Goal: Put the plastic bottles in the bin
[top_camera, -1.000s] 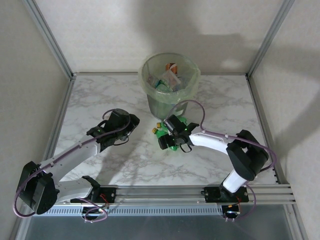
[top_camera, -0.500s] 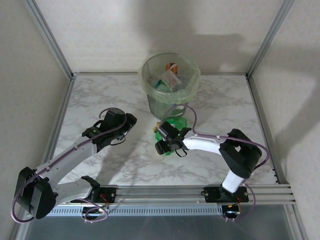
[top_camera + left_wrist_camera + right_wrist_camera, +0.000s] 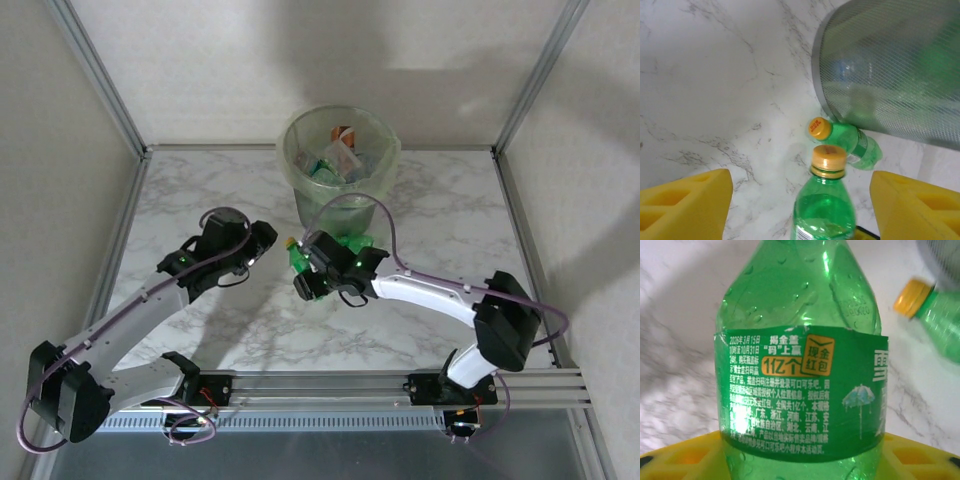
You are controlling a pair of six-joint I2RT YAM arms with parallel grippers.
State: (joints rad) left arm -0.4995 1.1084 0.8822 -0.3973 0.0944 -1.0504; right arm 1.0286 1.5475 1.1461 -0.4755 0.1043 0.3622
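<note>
The held green bottle (image 3: 297, 257) will rest propped on top when the robot drops it in, because a heap of rubbish (image 3: 337, 163) already fills the middle of the bin.
My right gripper (image 3: 312, 272) is shut on a green plastic bottle (image 3: 300, 257) with a yellow cap, held just in front of the bin (image 3: 325, 215). In the right wrist view the bottle's green label (image 3: 800, 390) sits between the yellow fingers (image 3: 685, 457). A second green bottle (image 3: 352, 243) lies on the table against the bin's base (image 3: 890, 65); it also shows in the wrist views (image 3: 852, 143) (image 3: 935, 315). My left gripper (image 3: 255, 245) is open, and the held bottle (image 3: 825, 200) points its cap toward it, untouched. The bin holds several bottles (image 3: 340, 152).
The marble table (image 3: 200, 190) lies wide and bare to the left and right of the bin. Metal frame posts (image 3: 100, 75) and white walls close in the back and sides. A rail (image 3: 400, 385) runs along the near edge.
My right gripper has closed on the green bottle and carried it left, away from the second bottle. My left gripper has risen slightly and opened a little wider.
</note>
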